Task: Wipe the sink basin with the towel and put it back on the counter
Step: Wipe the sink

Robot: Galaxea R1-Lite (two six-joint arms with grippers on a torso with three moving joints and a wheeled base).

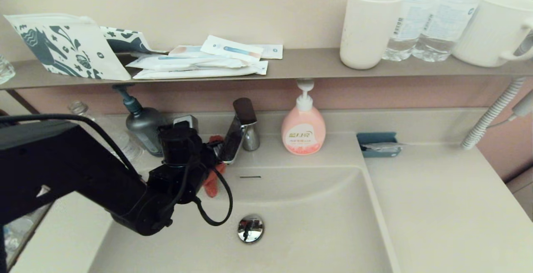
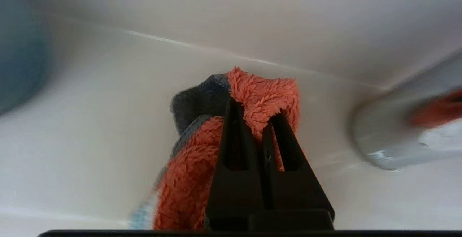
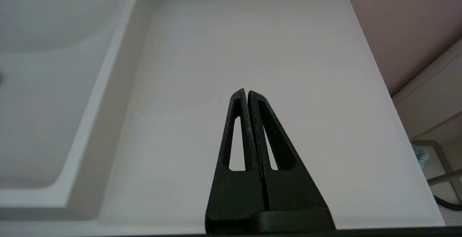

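The faucet [image 1: 233, 140] is in the towel's way at the back rim, so next my left gripper pulls the towel back toward the grey pump bottle [image 1: 145, 127].
The orange-red towel [image 1: 212, 184] hangs bunched at the back left rim of the sink basin [image 1: 316, 214], just left of the faucet [image 1: 237, 133]. My left gripper [image 1: 210, 160] is shut on it, largely hidden behind its own wrist in the head view. The left wrist view shows the gripper [image 2: 254, 108] pinching a fold of the towel [image 2: 263, 92], whose grey underside shows, above a beige surface; contact cannot be told. My right gripper [image 3: 247, 91] is shut and empty above the counter [image 3: 252, 49], right of the basin [image 3: 43, 67]. The chrome drain plug [image 1: 250, 228] lies uncovered.
A pink soap bottle [image 1: 303, 127] and a grey pump bottle [image 1: 143, 125] flank the faucet. A blue tray [image 1: 379, 144] sits on the counter [image 1: 437, 198] at the back. The shelf [image 1: 312, 67] above carries packets, white cups and water bottles. A coiled cord [image 1: 491, 117] hangs at right.
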